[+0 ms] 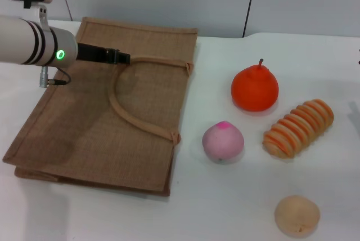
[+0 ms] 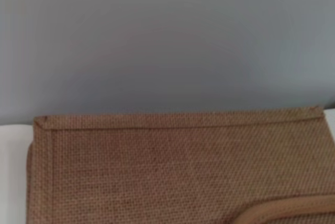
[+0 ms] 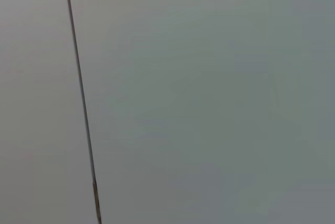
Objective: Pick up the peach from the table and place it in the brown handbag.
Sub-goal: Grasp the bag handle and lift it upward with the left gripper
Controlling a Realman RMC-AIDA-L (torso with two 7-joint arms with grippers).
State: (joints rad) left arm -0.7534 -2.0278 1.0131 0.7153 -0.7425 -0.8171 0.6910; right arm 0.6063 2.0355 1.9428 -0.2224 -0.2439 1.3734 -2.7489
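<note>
I see that the tan handle's ends (image 1: 175, 137) are joined to the edge of the handbag's upper panel. The brown handbag (image 1: 104, 106) will open wide along that edge when I lift the handle.
The peach (image 1: 223, 142), pale pink with a magenta tip, lies on the white table (image 1: 225, 207) just right of the brown handbag (image 1: 101, 128). The handbag lies flat at the left, and its far edge shows in the left wrist view (image 2: 178, 166). My left gripper (image 1: 125, 58) reaches in from the left over the bag's far part. It is open near the top of the bag's lighter tan handle (image 1: 157, 61), whose loop also shows in the left wrist view (image 2: 293, 211). My right gripper is out of view.
An orange pear-shaped fruit (image 1: 255, 89) stands behind the peach. A striped orange bread-like piece (image 1: 298, 128) lies to the right. A tan round ball (image 1: 296, 215) sits at the front right. A grey wall rises behind the table.
</note>
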